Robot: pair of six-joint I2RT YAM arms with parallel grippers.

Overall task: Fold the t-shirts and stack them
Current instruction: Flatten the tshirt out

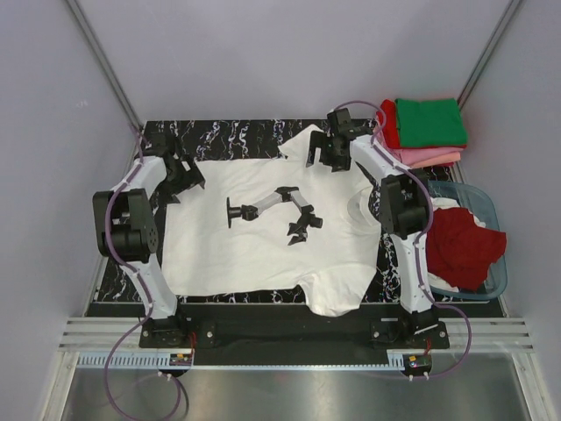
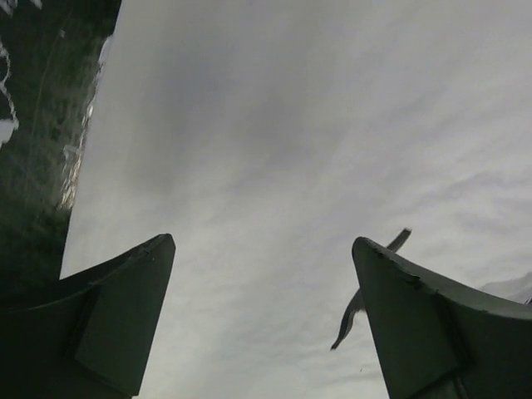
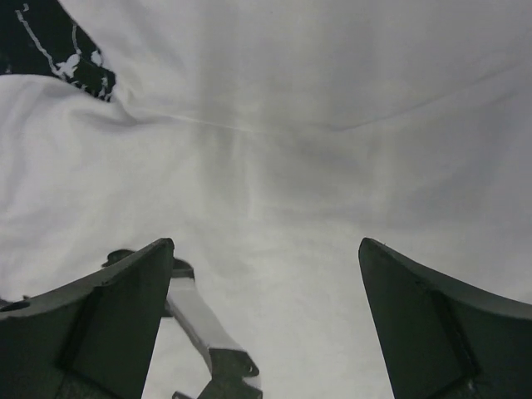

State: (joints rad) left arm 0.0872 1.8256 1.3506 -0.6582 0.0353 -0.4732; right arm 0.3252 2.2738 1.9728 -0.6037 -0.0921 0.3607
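Observation:
Next, I push the t-shirt farther back, because the white t-shirt's near sleeve (image 1: pixel 335 296) comes up to the table's front edge. The t-shirt then needs my right gripper at the end of its near sleeve for folding.
A white t-shirt (image 1: pixel 228 254) with a black robot-arm print (image 1: pixel 272 210) lies spread flat on the black marbled table (image 1: pixel 237 136). My left gripper (image 1: pixel 184 180) is open and empty over the shirt's far left edge. The left wrist view shows its jaws wide apart (image 2: pixel 262 241) above white cloth (image 2: pixel 316 125), with table (image 2: pixel 33 166) at the left. My right gripper (image 1: pixel 317 156) is open and empty over the far sleeve area. Its wrist view (image 3: pixel 266 241) shows white cloth (image 3: pixel 332 125) and part of the print (image 3: pixel 208 332).
Folded shirts are stacked at the back right: green (image 1: pixel 429 121) on top, red (image 1: pixel 388 123) and pink (image 1: pixel 429 158) below. A translucent blue-grey tub (image 1: pixel 491 210) at the right holds a crumpled dark red shirt (image 1: pixel 460 246) and white cloth (image 1: pixel 438 285). Grey walls enclose the table.

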